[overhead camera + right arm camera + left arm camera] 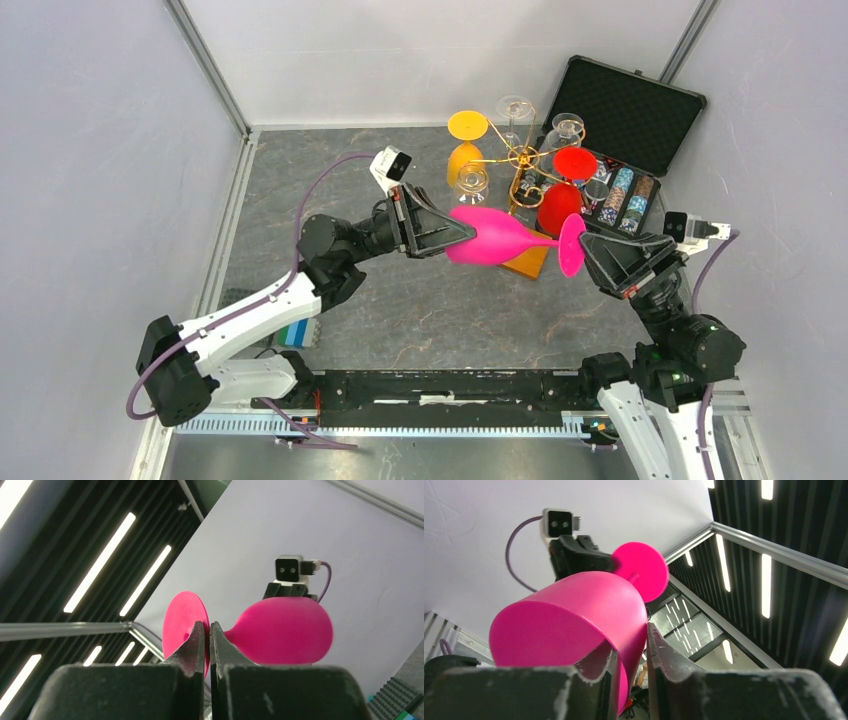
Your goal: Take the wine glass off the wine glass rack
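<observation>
My right gripper needs to open and let go of the pink glass's foot [570,245], which it is holding, before my left gripper takes the glass to the clear table [274,246] beyond the blue-green block.
A pink wine glass [495,238] hangs level above the table, in front of the gold wire wine glass rack [522,160] and clear of it. My left gripper [468,232] is shut on the rim of its bowl. In the left wrist view the bowl [574,615] fills the gripper [631,640], one finger inside and one outside. My right gripper [583,245] is shut on the glass's round foot. In the right wrist view the foot [182,625] sits in the gripper [207,626], and the bowl [285,630] lies beyond.
On the rack's arms hang a yellow glass [466,150], a red glass [565,195] and several clear glasses [516,108]. The rack's wooden base [530,264] lies under the pink glass. An open black case [625,105] with poker chips [625,195] stands at the back right. A small blue-green block [293,333] lies near the left arm's base.
</observation>
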Tool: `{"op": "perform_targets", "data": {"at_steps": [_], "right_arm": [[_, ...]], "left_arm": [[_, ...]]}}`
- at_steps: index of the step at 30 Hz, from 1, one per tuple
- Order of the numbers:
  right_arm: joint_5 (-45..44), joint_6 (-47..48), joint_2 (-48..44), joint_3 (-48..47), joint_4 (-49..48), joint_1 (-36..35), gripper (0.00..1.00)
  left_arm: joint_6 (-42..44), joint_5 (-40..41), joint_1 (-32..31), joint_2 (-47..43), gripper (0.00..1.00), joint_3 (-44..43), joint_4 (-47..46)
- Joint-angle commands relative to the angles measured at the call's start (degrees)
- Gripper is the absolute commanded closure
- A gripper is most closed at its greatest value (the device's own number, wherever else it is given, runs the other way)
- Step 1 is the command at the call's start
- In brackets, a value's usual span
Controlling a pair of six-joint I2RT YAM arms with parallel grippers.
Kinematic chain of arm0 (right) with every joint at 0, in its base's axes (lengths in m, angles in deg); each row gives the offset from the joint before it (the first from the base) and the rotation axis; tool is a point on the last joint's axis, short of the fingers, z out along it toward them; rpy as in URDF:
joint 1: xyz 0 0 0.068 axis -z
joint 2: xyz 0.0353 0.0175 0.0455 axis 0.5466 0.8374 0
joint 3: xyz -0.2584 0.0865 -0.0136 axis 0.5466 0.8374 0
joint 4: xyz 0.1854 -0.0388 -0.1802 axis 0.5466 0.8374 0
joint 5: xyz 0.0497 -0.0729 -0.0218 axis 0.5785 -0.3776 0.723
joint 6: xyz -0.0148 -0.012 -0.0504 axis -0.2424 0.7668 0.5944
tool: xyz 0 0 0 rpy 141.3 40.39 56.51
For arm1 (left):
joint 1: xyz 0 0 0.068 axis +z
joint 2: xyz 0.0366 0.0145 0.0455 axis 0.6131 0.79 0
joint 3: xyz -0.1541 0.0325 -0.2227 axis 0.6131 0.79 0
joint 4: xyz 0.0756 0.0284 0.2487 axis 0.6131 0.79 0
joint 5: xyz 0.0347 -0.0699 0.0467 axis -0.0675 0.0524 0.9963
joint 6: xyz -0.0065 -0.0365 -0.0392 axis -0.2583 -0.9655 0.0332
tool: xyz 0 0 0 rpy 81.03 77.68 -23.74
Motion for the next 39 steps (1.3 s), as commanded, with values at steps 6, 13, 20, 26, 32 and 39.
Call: {"op": "perform_targets", "data": {"at_steps": [6, 13, 20, 26, 32, 39], "right_arm": [[-6.89, -0.26, -3.04, 8.35, 0.96, 0.28, 1.0], [-7.38, 1.3, -1.93, 9.81, 0.59, 0.29, 0.94], [-9.66, 11.12, -0.74, 6.83, 5.81, 0.29, 0.13], [-13.46, 29.0, 1.09, -2.03, 18.44, 0.32, 0.02], [-14.4, 47.81, 4.04, -8.72, 27.67, 0.28, 0.02], [-3.6, 62.34, 8.88, -10.15, 31.67, 0.3, 0.02]], "left_arm": [[4.41, -2.58, -1.09, -2.52, 0.98, -5.41, 3.98], [11.81, -4.24, -1.09, -4.41, 0.98, -8.87, 12.81], [27.42, -2.12, -0.67, -7.35, 0.98, -17.24, 32.63], [46.06, 12.31, -0.56, -9.18, 0.98, -31.15, 60.78], [57.45, 30.89, -0.56, -9.43, 0.98, -37.71, 78.49], [65.44, 56.54, -0.56, -9.09, 0.98, -37.24, 93.93]]}}
